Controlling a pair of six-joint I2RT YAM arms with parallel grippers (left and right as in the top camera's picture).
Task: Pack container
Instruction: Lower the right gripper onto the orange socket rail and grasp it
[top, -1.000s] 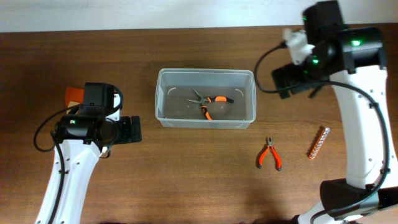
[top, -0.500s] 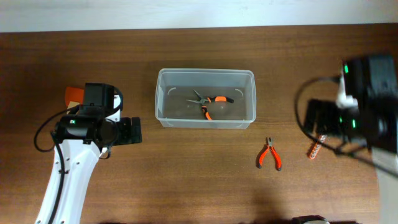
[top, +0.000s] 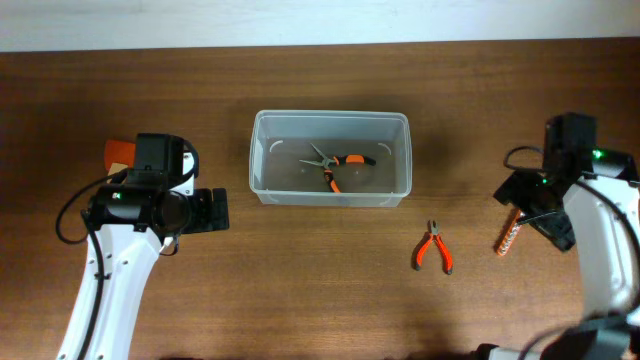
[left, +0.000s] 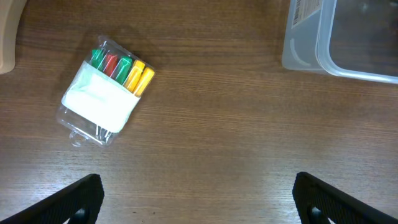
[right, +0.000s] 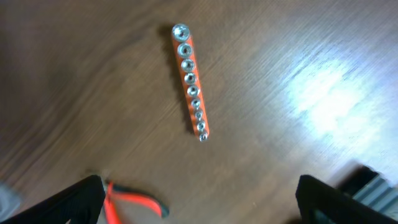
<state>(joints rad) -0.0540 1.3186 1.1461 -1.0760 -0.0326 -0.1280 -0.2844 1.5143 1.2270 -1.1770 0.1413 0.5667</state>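
Observation:
My right gripper's open fingers face the long sides of the orange socket bar (top: 510, 234); I should keep lowering until they straddle it, then close.
The container (top: 330, 118) is a clear rectangular tub at the table's middle, and a pair of orange-handled pliers (top: 340, 164) lies inside it. Smaller orange pliers (top: 433, 248) and an orange socket rail (top: 511, 234) lie on the wood to its right. My right gripper (top: 533, 212) hovers open over the rail (right: 191, 81), fingers wide apart (right: 202, 202), with the pliers' handles (right: 134, 202) by its left finger. A pack of coloured markers (left: 109, 90) lies ahead of my left gripper (left: 199, 202), which is open and empty. The container's corner (left: 311, 37) shows at the left wrist view's top right.
In the overhead view the left arm (top: 140, 200) covers most of the marker pack (top: 119, 152). A pale wall runs along the table's far edge (top: 320, 40). The right arm's base (top: 600, 340) stands at the front right corner.
My right arm has swung from the back right, beside the container, forward to above the socket rail. The left arm has not moved. Both grippers stayed open.

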